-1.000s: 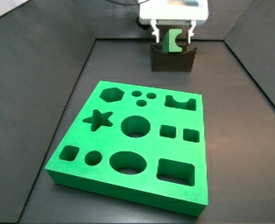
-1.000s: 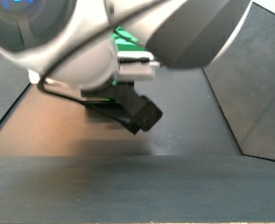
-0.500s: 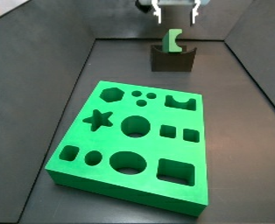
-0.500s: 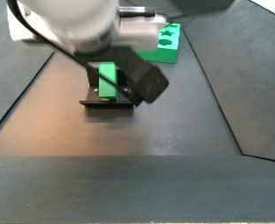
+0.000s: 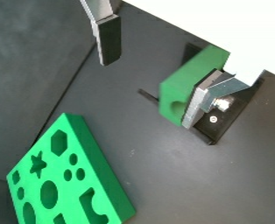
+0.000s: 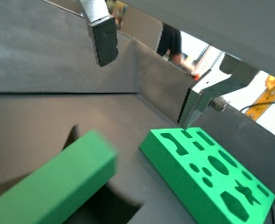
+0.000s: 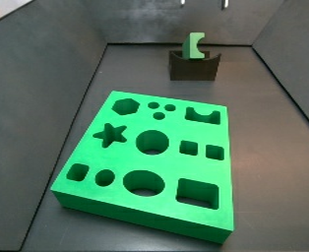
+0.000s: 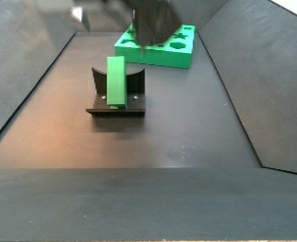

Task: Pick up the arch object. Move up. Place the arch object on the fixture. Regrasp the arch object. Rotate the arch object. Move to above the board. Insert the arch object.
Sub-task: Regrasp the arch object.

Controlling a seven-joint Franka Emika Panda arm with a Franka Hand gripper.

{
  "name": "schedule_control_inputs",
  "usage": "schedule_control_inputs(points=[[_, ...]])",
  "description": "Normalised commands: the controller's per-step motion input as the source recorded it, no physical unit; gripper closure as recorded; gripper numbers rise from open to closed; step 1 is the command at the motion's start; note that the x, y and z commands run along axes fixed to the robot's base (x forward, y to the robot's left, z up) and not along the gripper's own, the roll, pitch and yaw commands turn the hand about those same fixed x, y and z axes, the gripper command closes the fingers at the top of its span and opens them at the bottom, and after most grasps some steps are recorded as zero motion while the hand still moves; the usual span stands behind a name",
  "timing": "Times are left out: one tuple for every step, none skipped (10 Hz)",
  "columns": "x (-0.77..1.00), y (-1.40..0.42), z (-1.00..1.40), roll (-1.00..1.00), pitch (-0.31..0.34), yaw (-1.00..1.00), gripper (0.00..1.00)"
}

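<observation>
The arch object's notched end [image 7: 193, 46] is cut flat and square, so I expect the arch object to stay upright when I stand it on end on the floor.
The arch object [image 7: 194, 45], a small bright green block, stands upright in the scoop of the dark fixture [image 7: 193, 67] at the far end of the floor. It stands the same way on the fixture [image 8: 117, 101] as a green slab [image 8: 115, 79]. My gripper [image 7: 205, 3] hangs well above it, open, with only the fingertips showing at the picture's edge. In both wrist views the gripper [image 5: 151, 87] [image 6: 144, 87] has nothing between its fingers [image 5: 106, 37], and the arch object [image 5: 186, 86] [image 6: 56, 185] lies below, apart from them. The green board [image 7: 147, 157] lies flat mid-floor.
Dark sloping walls [image 7: 45, 69] close in the floor on the sides and back. The board [image 8: 159, 45] sits a short way from the fixture, with bare dark floor [image 8: 151, 151] on the fixture's other side. The board [image 5: 60, 179] [image 6: 210, 168] shows in both wrist views.
The gripper, already open, left the arch object standing on the fixture and rose straight up until it almost left the side views.
</observation>
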Motion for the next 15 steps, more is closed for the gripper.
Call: schedule_control_inputs(points=[[-0.07,-0.61,0.35,1.0,0.048,0.01,0.0],[-0.05,-0.42,0.13,1.0,0.046,0.01,0.0],[-0.03,-0.24,0.03,1.0,0.043,0.01,0.0],[-0.03,-0.06,0.04,1.0,0.043,0.01,0.0],[-0.04,-0.02,0.05,1.0,0.041,0.01,0.0],[-0.03,-0.04,0.01,1.0,0.035,0.01,0.0],[-0.04,-0.03,0.01,1.0,0.029,0.01,0.0],[-0.04,-0.03,0.02,1.0,0.023,0.01,0.0],[-0.03,-0.03,0.0,1.0,0.017,0.01,0.0],[-0.03,-0.02,0.0,1.0,0.013,0.01,0.0],[-0.02,-0.02,0.01,1.0,0.007,0.02,0.0],[-0.02,-0.02,0.01,1.0,0.005,0.02,0.0],[-0.02,-0.02,0.01,1.0,0.007,0.02,0.0],[-0.02,-0.02,0.01,1.0,0.011,0.02,0.0],[0.0,-0.02,0.01,1.0,0.016,0.02,0.0]])
